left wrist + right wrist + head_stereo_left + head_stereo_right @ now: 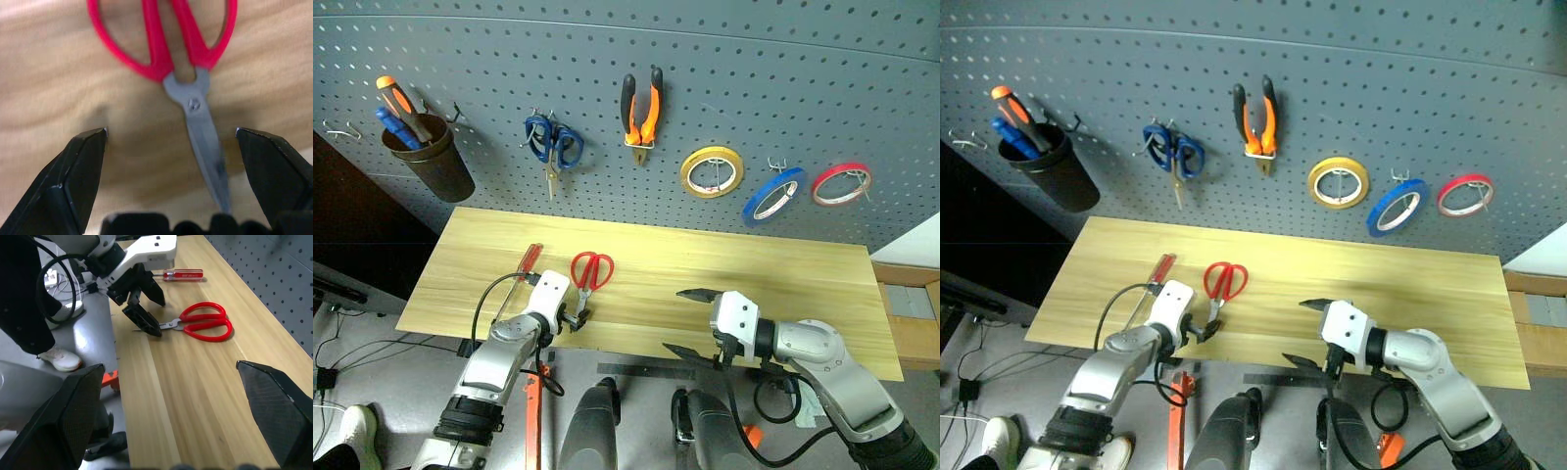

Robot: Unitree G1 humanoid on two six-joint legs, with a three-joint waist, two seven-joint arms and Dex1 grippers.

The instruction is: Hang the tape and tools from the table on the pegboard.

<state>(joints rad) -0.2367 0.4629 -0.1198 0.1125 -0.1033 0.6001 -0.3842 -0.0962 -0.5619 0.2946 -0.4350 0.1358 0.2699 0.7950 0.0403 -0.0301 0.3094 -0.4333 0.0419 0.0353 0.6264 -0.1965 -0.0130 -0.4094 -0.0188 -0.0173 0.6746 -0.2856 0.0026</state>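
Note:
The red-handled scissors [591, 284] will hang over the hung blue-handled scissors [553, 141] on the same hooks when the robot slips them on, because the open loops match.
The red-handled scissors [592, 269] lie on the table [783, 284] near its front left, blades toward the front edge. My left gripper [576, 317] is open at the blade end; the grey blade [205, 142] lies between its fingers [73, 181] without touching them. Left of the scissors lies the screwdriver [530, 259] with the translucent red handle. My right gripper [690, 323] stands open and empty over the front edge, middle right. On the pegboard [754, 78] hang the orange-and-black pliers [641, 108] and the blue tape [773, 193].
Also on the pegboard are a dark cup [426, 157] holding an orange-and-black screwdriver, blue-handled scissors [553, 145], a yellow roll [712, 171] and a red roll [841, 183]. A person's white shoe [61, 360] and cables [333, 357] are on the floor at the left.

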